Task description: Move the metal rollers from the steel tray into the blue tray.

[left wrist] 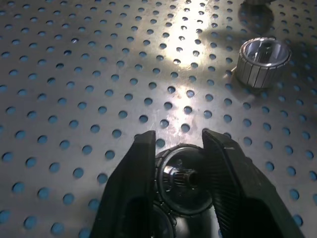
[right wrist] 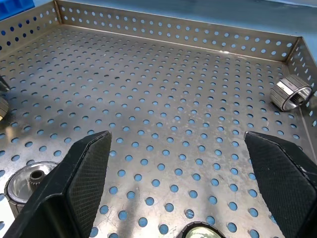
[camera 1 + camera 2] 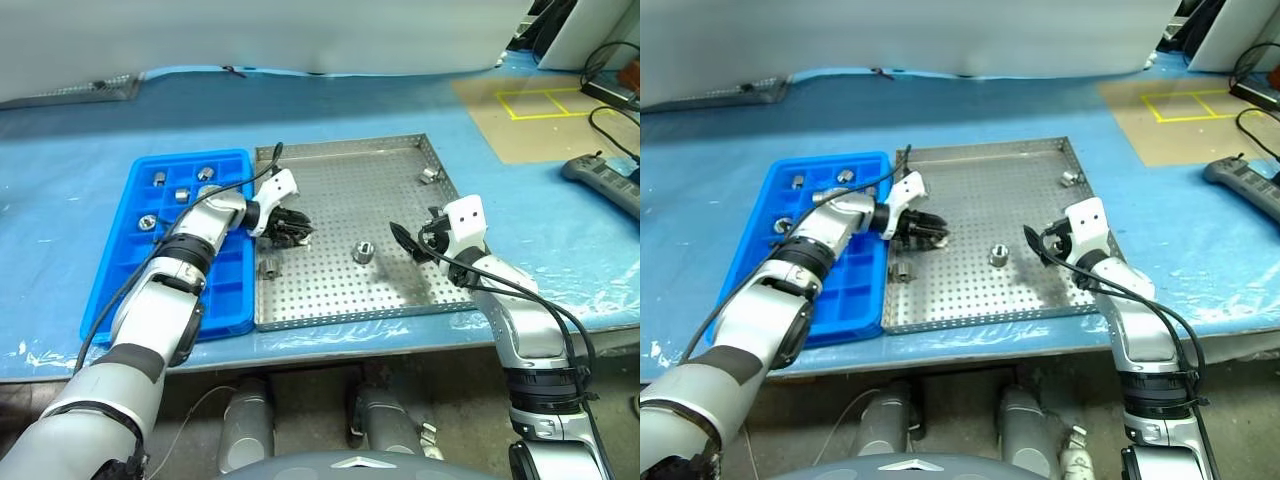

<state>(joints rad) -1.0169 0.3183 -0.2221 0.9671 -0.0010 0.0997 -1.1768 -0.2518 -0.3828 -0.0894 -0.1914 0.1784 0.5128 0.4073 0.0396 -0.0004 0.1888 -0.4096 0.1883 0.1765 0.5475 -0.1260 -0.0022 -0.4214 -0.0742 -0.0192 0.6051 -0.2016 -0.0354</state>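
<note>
A second roller is crowding the roller in my left gripper's fingers, so next the left gripper opens, backs away and turns to come in from the rollers' far side.
The steel tray lies mid-table with the blue tray against its left side. My left gripper reaches into the steel tray's left part, shut on a metal roller that rests on the perforated floor. Loose rollers lie at the tray's centre, near its left edge and in the far right corner. Several rollers sit in the blue tray's far compartments. My right gripper hovers open over the tray's right part, with nothing between its fingers.
A grey handheld controller with cables lies on the blue table cover at the right. A brown board with yellow tape is at the far right. The table's front edge runs just below both trays.
</note>
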